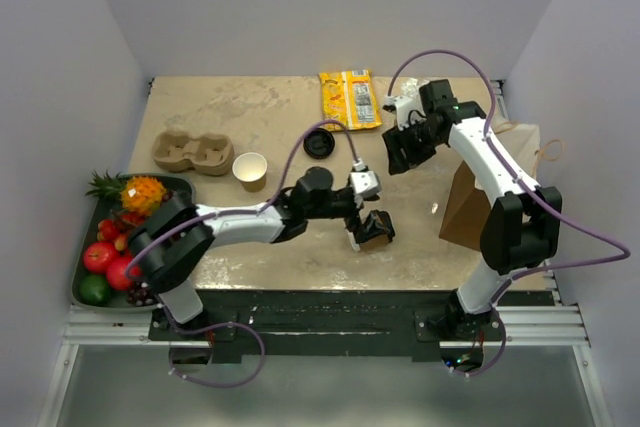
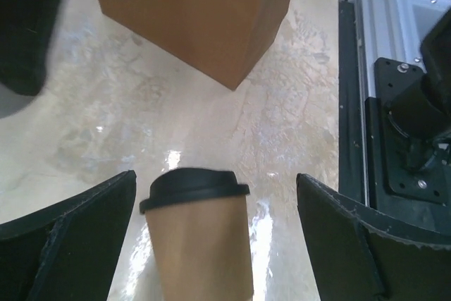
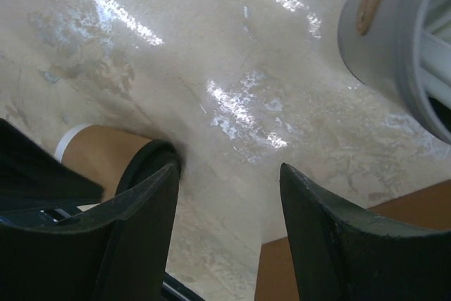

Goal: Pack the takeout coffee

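Observation:
My left gripper should grip the cup (image 1: pixel 372 242) and turn it upright before packing, since this lidded kraft cup lies tipped, its black lid (image 1: pixel 387 227) toward the paper bag.
A kraft cup with a black lid on (image 1: pixel 376 230) sits between my left gripper's (image 1: pixel 370 226) open fingers at the table's front middle. It looks tipped, lid toward the paper bag. In the left wrist view the cup (image 2: pixel 201 237) is nearer the left finger (image 2: pixel 77 237), with a gap on the right; the gripper (image 2: pixel 215 176) does not clamp it. A second, open kraft cup (image 1: pixel 250 170) stands at centre left, and its loose black lid (image 1: pixel 319 143) lies further back. My right gripper (image 1: pixel 402 155) is open and empty above the table (image 3: pixel 229 168). The lidded cup (image 3: pixel 99 160) shows behind its left finger.
The cardboard two-cup carrier (image 1: pixel 190 151) lies at back left. A brown paper bag (image 1: pixel 465 202) stands at right. A yellow snack packet (image 1: pixel 350 97) is at the back. A fruit tray (image 1: pixel 85 237) holds fruit at far left. A grey cup of straws (image 3: pixel 394 40) is near my right gripper.

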Robot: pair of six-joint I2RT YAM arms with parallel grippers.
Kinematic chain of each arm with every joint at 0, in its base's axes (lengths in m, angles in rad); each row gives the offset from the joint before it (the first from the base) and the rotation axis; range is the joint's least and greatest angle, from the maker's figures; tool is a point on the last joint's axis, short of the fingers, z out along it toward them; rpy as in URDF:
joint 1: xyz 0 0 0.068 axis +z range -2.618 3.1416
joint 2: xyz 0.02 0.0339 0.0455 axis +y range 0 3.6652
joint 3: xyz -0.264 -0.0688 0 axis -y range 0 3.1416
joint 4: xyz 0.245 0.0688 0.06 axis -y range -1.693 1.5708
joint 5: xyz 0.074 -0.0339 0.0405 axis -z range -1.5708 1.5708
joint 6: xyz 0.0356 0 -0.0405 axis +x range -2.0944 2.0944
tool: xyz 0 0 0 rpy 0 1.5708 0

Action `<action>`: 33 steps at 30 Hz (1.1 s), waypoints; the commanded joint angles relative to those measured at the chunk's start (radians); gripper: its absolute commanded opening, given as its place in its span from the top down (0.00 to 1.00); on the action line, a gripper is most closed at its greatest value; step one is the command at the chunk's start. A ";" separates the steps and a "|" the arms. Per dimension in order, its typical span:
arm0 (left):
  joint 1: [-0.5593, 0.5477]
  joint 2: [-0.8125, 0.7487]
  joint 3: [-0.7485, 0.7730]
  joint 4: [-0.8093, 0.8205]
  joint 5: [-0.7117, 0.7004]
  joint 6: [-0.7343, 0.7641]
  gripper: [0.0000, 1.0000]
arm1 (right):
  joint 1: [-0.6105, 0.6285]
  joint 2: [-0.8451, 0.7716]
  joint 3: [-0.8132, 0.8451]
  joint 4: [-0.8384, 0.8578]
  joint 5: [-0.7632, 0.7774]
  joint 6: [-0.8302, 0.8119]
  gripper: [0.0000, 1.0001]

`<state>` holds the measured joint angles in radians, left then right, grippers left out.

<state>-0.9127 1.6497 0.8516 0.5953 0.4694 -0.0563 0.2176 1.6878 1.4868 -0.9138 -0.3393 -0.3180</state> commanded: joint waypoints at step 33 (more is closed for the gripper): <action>0.009 0.147 0.301 -0.430 -0.158 0.001 0.22 | -0.060 -0.068 0.017 0.110 -0.179 0.017 0.40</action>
<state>-0.9401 1.9194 1.2072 -0.0170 0.3023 -0.0425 0.1497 1.6730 1.5314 -0.9195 -0.4744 -0.2996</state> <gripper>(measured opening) 0.895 0.608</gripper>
